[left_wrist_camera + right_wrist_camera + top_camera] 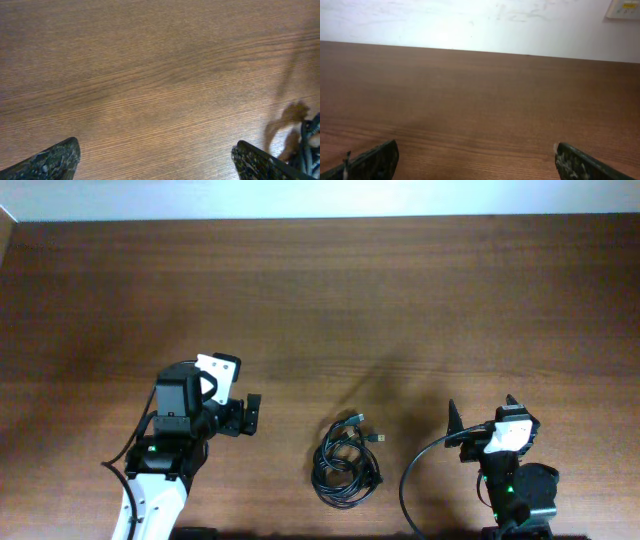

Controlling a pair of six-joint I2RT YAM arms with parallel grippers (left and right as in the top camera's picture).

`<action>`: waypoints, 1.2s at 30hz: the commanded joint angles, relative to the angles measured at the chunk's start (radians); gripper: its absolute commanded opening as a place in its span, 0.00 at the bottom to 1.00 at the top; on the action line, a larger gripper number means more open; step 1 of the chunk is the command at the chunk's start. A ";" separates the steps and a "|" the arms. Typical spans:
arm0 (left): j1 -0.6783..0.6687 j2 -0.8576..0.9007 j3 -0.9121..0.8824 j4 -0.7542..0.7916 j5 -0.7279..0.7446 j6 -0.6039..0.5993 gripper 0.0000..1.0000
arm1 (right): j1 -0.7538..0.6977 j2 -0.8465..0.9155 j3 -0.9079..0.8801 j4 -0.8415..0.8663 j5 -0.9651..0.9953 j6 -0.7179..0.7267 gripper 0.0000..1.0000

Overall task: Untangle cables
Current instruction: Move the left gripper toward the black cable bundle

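Observation:
My open left gripper should keep going toward the strands of cable (pixel 318 468) facing it until its fingers are on both sides of them, then close, because clear wood (pixel 287 438) reaches up to the black coiled cable bundle.
The cables (pixel 346 462) lie as one black coiled bundle on the wooden table, near the front edge between the two arms, with small silvery plugs sticking out at its upper right. My left gripper (pixel 251 414) is open and empty, left of the bundle. In the left wrist view its fingers (pixel 159 160) are spread wide over bare wood, and a bit of the cables (pixel 310 140) shows at the right edge. My right gripper (pixel 483 412) is open and empty, right of the bundle. In the right wrist view its fingers (pixel 475 162) frame bare table.
A thicker black robot cable (pixel 412 480) loops beside the right arm's base. The wooden table (pixel 320 310) stretches far back to a white wall (pixel 470 20). A small white panel (pixel 625 7) sits on the wall at the upper right.

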 commanded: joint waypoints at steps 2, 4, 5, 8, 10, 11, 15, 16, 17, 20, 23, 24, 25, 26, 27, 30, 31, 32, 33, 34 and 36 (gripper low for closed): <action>0.006 0.002 0.025 -0.005 0.080 0.010 0.99 | -0.006 -0.002 -0.005 -0.004 -0.016 0.012 0.99; 0.003 0.002 0.025 -0.005 0.081 0.010 0.99 | -0.006 -0.002 -0.005 -0.004 -0.015 0.012 0.99; -0.002 0.002 0.025 -0.005 0.081 0.010 0.99 | -0.006 -0.002 -0.005 -0.004 -0.015 0.012 0.99; -0.032 0.002 0.036 -0.026 0.098 0.009 0.99 | -0.006 -0.002 -0.005 -0.004 -0.015 0.012 0.99; -0.056 0.002 0.054 -0.077 0.140 -0.039 0.99 | -0.006 -0.002 -0.005 -0.004 -0.016 0.012 0.99; -0.066 0.002 0.055 -0.091 0.140 -0.066 0.99 | -0.006 -0.002 -0.005 -0.004 -0.016 0.012 0.99; -0.100 0.005 0.055 -0.137 0.140 -0.078 0.99 | -0.006 -0.002 -0.005 -0.004 -0.016 0.012 0.99; -0.108 0.005 0.055 -0.151 0.140 -0.078 0.99 | -0.006 -0.002 -0.005 -0.004 -0.016 0.012 0.99; -0.119 0.005 0.055 -0.169 0.140 -0.078 0.99 | -0.006 -0.002 -0.005 -0.004 -0.016 0.012 0.99; -0.148 0.006 0.055 -0.203 0.141 -0.078 0.99 | -0.006 -0.002 -0.005 -0.004 -0.016 0.012 0.99; -0.187 0.012 0.055 -0.206 0.173 -0.078 0.99 | -0.006 -0.002 -0.005 -0.004 -0.016 0.012 0.99; -0.196 0.014 0.055 -0.206 0.182 -0.078 0.99 | -0.006 -0.002 -0.005 -0.004 -0.015 0.012 0.99; -0.209 0.017 0.055 -0.203 0.193 -0.078 0.99 | -0.006 -0.002 -0.005 -0.004 -0.015 0.012 0.99; -0.219 0.019 0.055 -0.201 0.200 -0.078 0.99 | -0.006 -0.002 -0.005 -0.004 -0.016 0.012 0.99; -0.229 0.019 0.055 -0.194 0.200 -0.078 0.99 | -0.006 -0.002 -0.005 -0.004 -0.016 0.012 0.99; -0.235 0.019 0.055 -0.192 0.199 -0.078 0.99 | -0.006 -0.002 -0.005 -0.004 -0.016 0.012 0.99; -0.235 0.019 0.055 -0.192 0.199 -0.078 0.99 | -0.006 -0.002 -0.005 -0.004 -0.016 0.012 0.99; -0.235 0.019 0.055 -0.190 0.199 -0.078 0.99 | -0.006 -0.002 -0.005 -0.004 -0.016 0.012 0.99; -0.235 0.019 0.055 -0.183 0.199 -0.078 0.99 | -0.006 -0.002 -0.005 -0.004 -0.016 0.012 0.99; -0.235 0.019 0.055 -0.186 0.200 -0.078 0.99 | -0.006 -0.002 -0.005 -0.004 -0.016 0.012 0.99; -0.235 0.020 0.054 -0.201 0.227 -0.078 0.99 | -0.006 -0.002 -0.005 -0.004 -0.016 0.012 0.99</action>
